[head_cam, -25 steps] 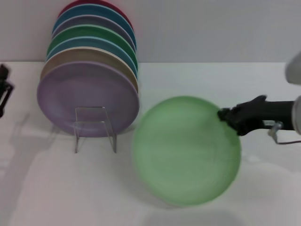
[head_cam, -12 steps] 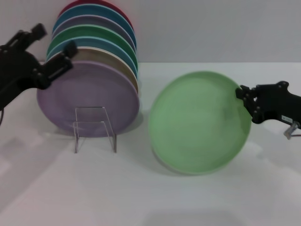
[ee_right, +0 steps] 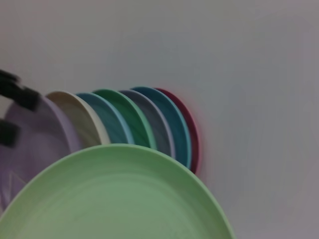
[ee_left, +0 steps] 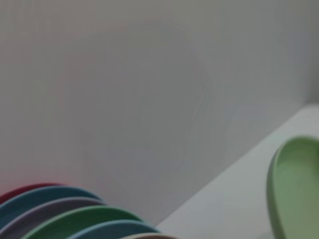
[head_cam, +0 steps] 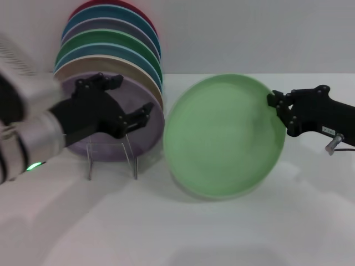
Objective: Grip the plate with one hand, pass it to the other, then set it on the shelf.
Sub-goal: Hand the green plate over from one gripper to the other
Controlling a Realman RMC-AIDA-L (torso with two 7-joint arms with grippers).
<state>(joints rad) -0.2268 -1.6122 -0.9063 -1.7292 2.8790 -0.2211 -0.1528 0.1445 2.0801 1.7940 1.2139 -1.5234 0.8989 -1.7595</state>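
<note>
The plate's free edge (head_cam: 165,132) is apart from the left gripper's open fingers, so the robot's right gripper should lower the plate and bring its upper rim (head_cam: 191,88) to those fingers.
The pale mint-green plate (head_cam: 224,136) stands tilted on edge in the middle of the head view, held up off the table. My right gripper (head_cam: 279,113) is shut on its right rim. The plate also fills the lower part of the right wrist view (ee_right: 114,199) and its edge shows in the left wrist view (ee_left: 294,189). My left gripper (head_cam: 125,111) is open, fingers spread, in front of the lilac plate (head_cam: 138,105), just left of the mint plate and apart from it. The metal wire rack (head_cam: 111,152) shows its thin upright frame below the left gripper.
A row of several plates leans on the rack at back left: lilac, beige (head_cam: 72,69), teal, dark green (head_cam: 105,39), greyish purple, blue and red (head_cam: 105,4). They also show in the right wrist view (ee_right: 124,119). A grey wall stands behind the white table (head_cam: 177,233).
My left arm swung in from the far left to just beside the mint plate. My right gripper raised the plate and carried it slightly back.
</note>
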